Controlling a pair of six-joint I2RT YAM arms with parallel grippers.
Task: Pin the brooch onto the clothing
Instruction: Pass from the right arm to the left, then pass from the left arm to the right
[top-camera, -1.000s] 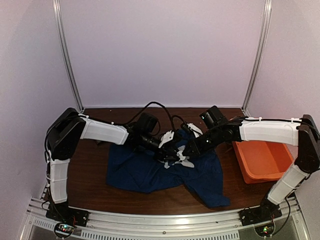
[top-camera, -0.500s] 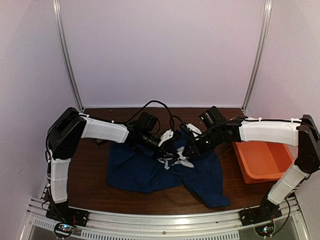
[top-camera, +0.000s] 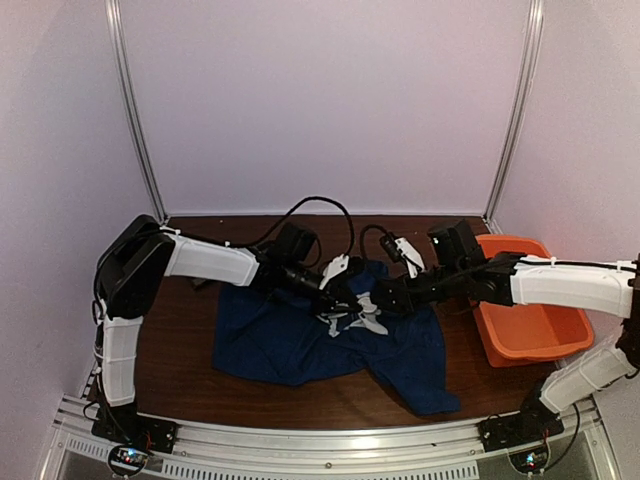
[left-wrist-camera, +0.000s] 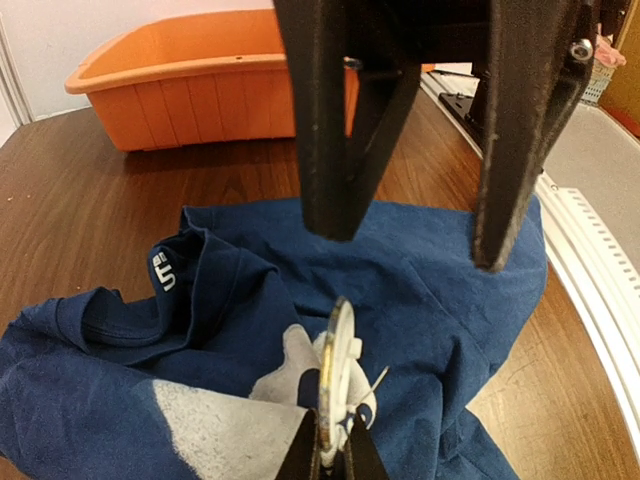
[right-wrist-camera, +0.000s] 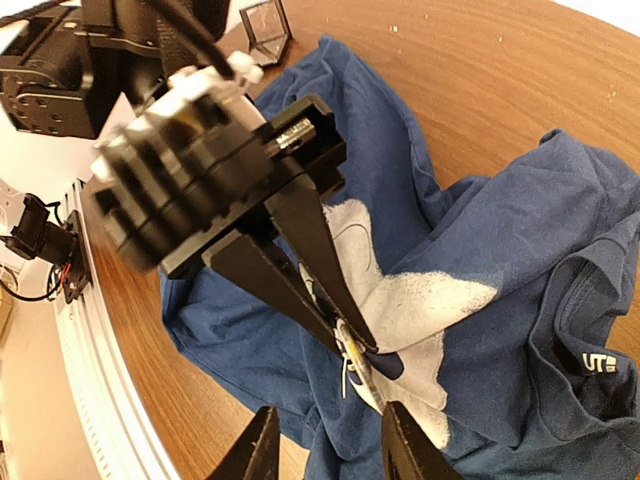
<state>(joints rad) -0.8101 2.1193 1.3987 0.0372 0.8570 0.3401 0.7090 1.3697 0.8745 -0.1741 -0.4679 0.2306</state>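
Note:
My right gripper should move in and take hold of the brooch's free edge before my left gripper opens, because my left gripper is pinching one side of the brooch.
The clothing is a navy T-shirt with a white print, lying crumpled on the table. In the left wrist view my left gripper is shut on the brooch, a small round badge held edge-on just above the print, its thin pin wire sticking out to the right. The right wrist view shows the same pinch on the brooch between the left fingers. My right gripper stands open just short of the badge, nothing between its fingers.
An orange tub stands at the table's right edge, beside the right arm. A small hinged box sits on the wood beyond the shirt, near the left arm. Bare wooden table surrounds the shirt.
The right gripper has opened and its arm has drawn back to the right, away from the brooch. The left gripper has closed onto the brooch and stays over the print.

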